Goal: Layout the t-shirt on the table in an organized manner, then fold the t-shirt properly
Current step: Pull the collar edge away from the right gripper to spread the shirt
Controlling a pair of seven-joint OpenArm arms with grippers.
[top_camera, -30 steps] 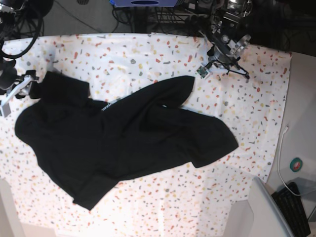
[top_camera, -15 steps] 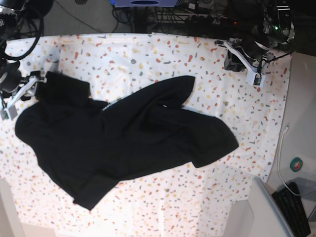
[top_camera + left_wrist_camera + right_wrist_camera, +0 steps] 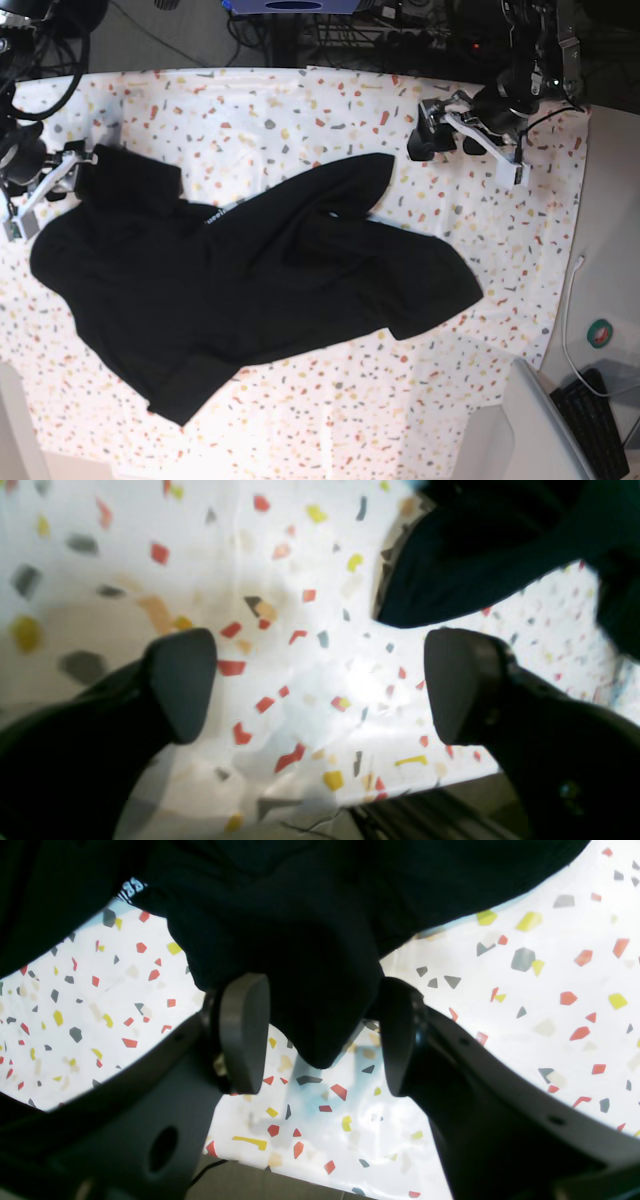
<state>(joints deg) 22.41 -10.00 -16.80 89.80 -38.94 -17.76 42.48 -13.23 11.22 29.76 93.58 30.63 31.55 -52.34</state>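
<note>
I expect the shirt's side to stretch out into a long straight edge when I pull it, because slack folds (image 3: 342,210) are bunched up behind the black t-shirt's hem corner (image 3: 382,165).
The black t-shirt (image 3: 250,280) lies crumpled and skewed across the speckled white table (image 3: 300,100), one sleeve reaching toward the far right. My left gripper (image 3: 440,135) hovers beside that sleeve tip; in the left wrist view it (image 3: 320,685) is open over bare table (image 3: 300,555), and the t-shirt's edge (image 3: 450,565) lies just beyond its fingertips. My right gripper (image 3: 72,165) is at the shirt's far left corner. In the right wrist view it (image 3: 322,1035) stands open with a pointed fold of the t-shirt (image 3: 300,915) between its fingers (image 3: 245,1032).
Dark equipment and cables (image 3: 330,25) crowd the table's far edge. A keyboard (image 3: 600,425), a white cable (image 3: 568,320) and a grey panel (image 3: 530,430) sit off the table at the near right. The table's edge (image 3: 425,795) is close under the left gripper.
My left gripper has opened wide and moved left, closer to the shirt's sleeve. The right gripper has edged a little closer to the shirt's corner. The shirt has not moved.
</note>
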